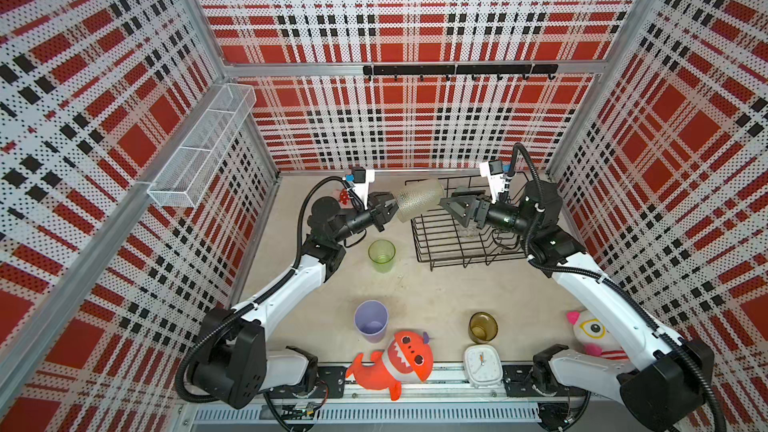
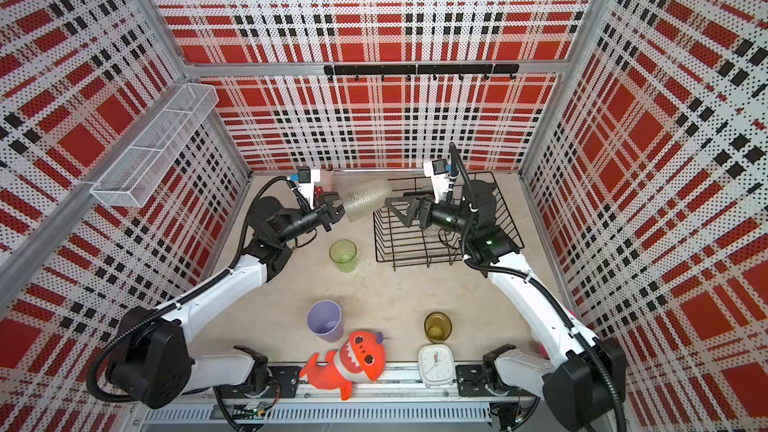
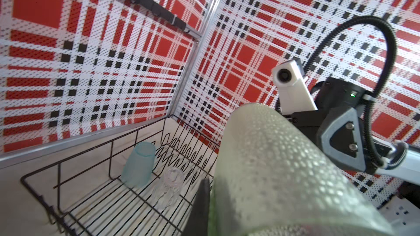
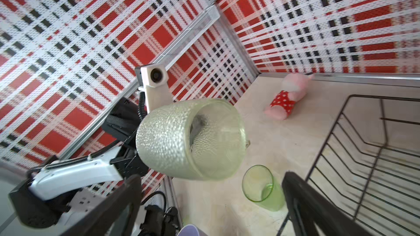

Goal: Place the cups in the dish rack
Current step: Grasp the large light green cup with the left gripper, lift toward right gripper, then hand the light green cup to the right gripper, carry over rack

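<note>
The robot's left gripper has the frosted cup by its rim [image 1: 400, 206], so next the right gripper grabs the cup's far end [image 1: 438, 193] and brings the cup down into the rack with its rim facing down.
My left gripper [image 1: 388, 211] [image 2: 334, 211] [image 3: 213, 191] is shut on the wall of a frosted pale yellow-green cup [image 1: 417, 200] [image 2: 365, 199] [image 3: 272, 166] [image 4: 188, 139]. It holds the cup sideways in the air at the left edge of the black wire dish rack [image 1: 432, 251] [image 2: 399, 243] [image 3: 68, 200] [image 4: 363, 166]. A dark finger shows inside the cup. My right gripper [image 1: 451, 205] [image 2: 395, 207] [image 4: 211, 180] is open and faces the cup's far end, just apart. A pale teal cup [image 3: 138, 164] and a clear glass [image 3: 169, 185] are in the rack. Green [image 1: 381, 255], lilac [image 1: 371, 321] and amber [image 1: 483, 327] cups stand on the table.
An orange shark plush [image 1: 399, 363] and a white clock [image 1: 482, 366] lie at the front edge. A white-and-pink plush [image 1: 592, 332] sits under the right arm, and a pink plush [image 4: 286, 101] is at the back left. A white mesh basket [image 1: 199, 147] hangs on the left wall.
</note>
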